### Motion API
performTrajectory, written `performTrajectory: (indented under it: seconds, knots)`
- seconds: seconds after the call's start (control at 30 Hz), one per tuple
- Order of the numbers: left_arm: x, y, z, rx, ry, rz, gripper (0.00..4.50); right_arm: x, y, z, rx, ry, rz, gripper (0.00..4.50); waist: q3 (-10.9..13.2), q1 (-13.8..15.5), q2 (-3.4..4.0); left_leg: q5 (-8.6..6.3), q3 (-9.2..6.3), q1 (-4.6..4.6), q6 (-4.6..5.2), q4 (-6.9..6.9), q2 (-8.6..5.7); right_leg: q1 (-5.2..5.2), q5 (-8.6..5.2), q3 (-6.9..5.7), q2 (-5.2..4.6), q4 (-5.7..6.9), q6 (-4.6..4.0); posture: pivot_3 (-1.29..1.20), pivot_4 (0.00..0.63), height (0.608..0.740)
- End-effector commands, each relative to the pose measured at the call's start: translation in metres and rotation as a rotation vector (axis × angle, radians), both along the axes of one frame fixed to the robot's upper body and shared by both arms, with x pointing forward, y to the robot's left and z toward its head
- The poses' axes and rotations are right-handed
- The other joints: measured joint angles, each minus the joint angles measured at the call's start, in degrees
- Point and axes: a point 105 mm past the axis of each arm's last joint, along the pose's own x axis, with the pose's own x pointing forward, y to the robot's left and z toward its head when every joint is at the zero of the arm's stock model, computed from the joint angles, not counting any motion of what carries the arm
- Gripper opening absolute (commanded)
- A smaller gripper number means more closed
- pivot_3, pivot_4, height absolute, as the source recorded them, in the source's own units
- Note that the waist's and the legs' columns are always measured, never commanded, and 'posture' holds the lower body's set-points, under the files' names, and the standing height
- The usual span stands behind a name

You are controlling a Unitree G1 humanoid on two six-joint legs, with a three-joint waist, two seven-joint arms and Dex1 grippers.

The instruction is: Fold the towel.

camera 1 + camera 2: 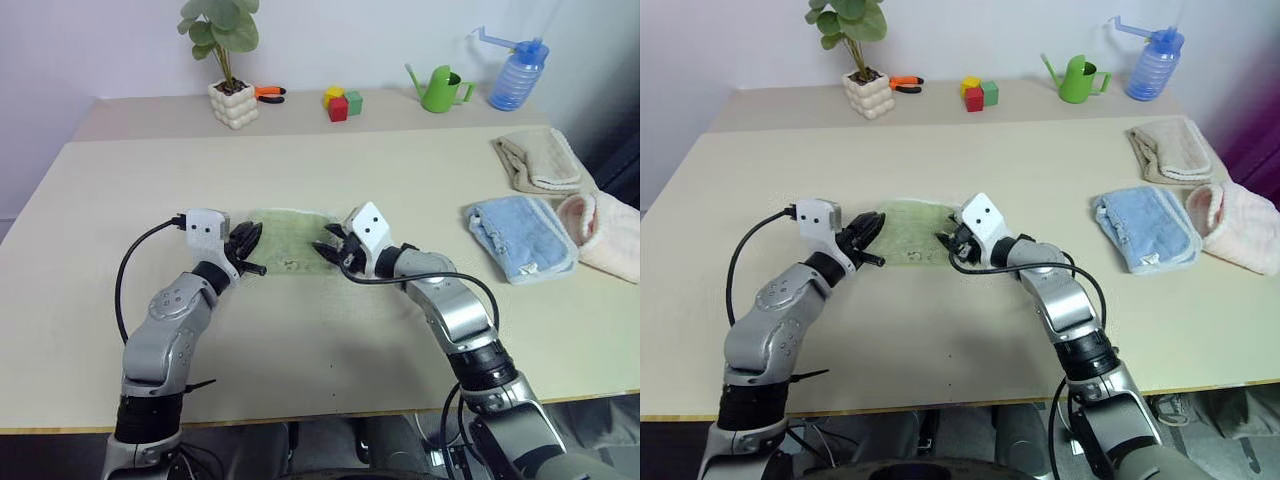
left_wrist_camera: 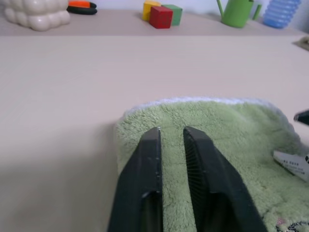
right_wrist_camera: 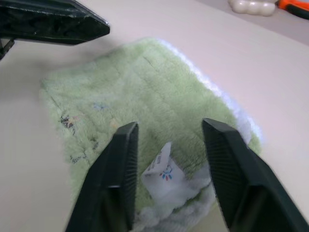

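Observation:
Next, I move back, because my left gripper's narrow fingers both lie over the towel's side (image 2: 174, 157), then open wide around its side edge (image 2: 119, 147) and pull the towel aside.
The towel (image 1: 290, 235), light green terry with a whitish edge, lies flat on the middle of the table (image 1: 330, 330). My left gripper (image 1: 248, 245) is moving level above the towel's left edge. Its fingers (image 2: 150, 159) stand a narrow gap apart over the cloth with nothing between them. At the towel's right edge my right gripper (image 1: 330, 248) is about half open, just above the cloth. A small white label (image 3: 164, 174) on the towel lies between its fingers (image 3: 120, 159). Small dark embroidery (image 3: 67, 121) shows near one corner.
To the right lie a light blue folded towel (image 1: 520, 235), a beige folded towel (image 1: 538, 160) and a pink cloth (image 1: 605, 232). Along the back stand a potted plant (image 1: 232, 95), orange-handled pliers (image 1: 268, 94), coloured blocks (image 1: 342, 102), a green watering can (image 1: 440, 88) and a blue spray bottle (image 1: 517, 72).

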Motion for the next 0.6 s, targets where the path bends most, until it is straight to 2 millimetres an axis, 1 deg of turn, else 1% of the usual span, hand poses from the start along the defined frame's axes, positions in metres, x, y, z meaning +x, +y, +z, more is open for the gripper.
performTrajectory:
  seconds: [0.03,0.1,0.17,0.27,0.4,0.6]
  knots:
    - [0.0,0.024,0.002,-0.148,0.081,0.066,2.43,-0.023,0.005,0.019,-0.075,-0.154,0.141,3.59,0.0,-0.04,0.0,0.0,0.01,0.01,0.0,0.0,-0.01,0.0,0.0,0.0,0.0,0.0,0.01,0.0,0.15,0.73]
    - [0.002,0.028,-0.005,-0.237,0.133,0.102,3.42,-0.025,0.004,0.017,-0.124,-0.198,0.159,3.66,0.0,-0.05,-0.02,0.0,0.01,0.04,0.0,0.02,0.0,0.04,0.0,-0.02,0.0,0.0,0.01,0.0,0.15,0.73]
    - [0.003,0.033,-0.008,-0.295,0.159,0.134,4.45,-0.025,0.003,0.017,-0.137,-0.217,0.159,3.66,0.01,0.0,-0.05,0.0,0.01,0.1,0.0,0.02,0.0,0.1,0.0,-0.03,0.0,0.01,0.02,0.0,0.15,0.73]
    - [0.004,0.029,-0.01,-0.353,0.191,0.114,4.45,-0.023,0.001,0.018,-0.136,-0.23,0.14,3.66,0.03,0.02,-0.09,0.01,0.0,0.08,-0.02,0.03,0.0,0.1,0.0,-0.02,0.0,0.02,0.02,0.0,0.15,0.73]
    - [0.003,0.005,-0.011,-0.4,0.236,-0.009,4.45,-0.023,0.002,0.016,-0.133,-0.232,0.132,3.66,0.03,0.15,-0.1,0.02,-0.01,0.08,-0.04,0.03,-0.01,0.09,0.0,-0.02,-0.01,0.01,0.01,0.0,0.15,0.73]
    - [-0.004,-0.036,-0.021,-0.403,0.337,-0.173,4.45,-0.021,0.003,0.016,-0.147,-0.251,0.126,3.66,0.03,0.13,-0.1,0.02,-0.02,0.08,-0.05,0.04,-0.03,0.1,0.0,-0.02,-0.03,0.02,0.01,0.0,0.15,0.73]
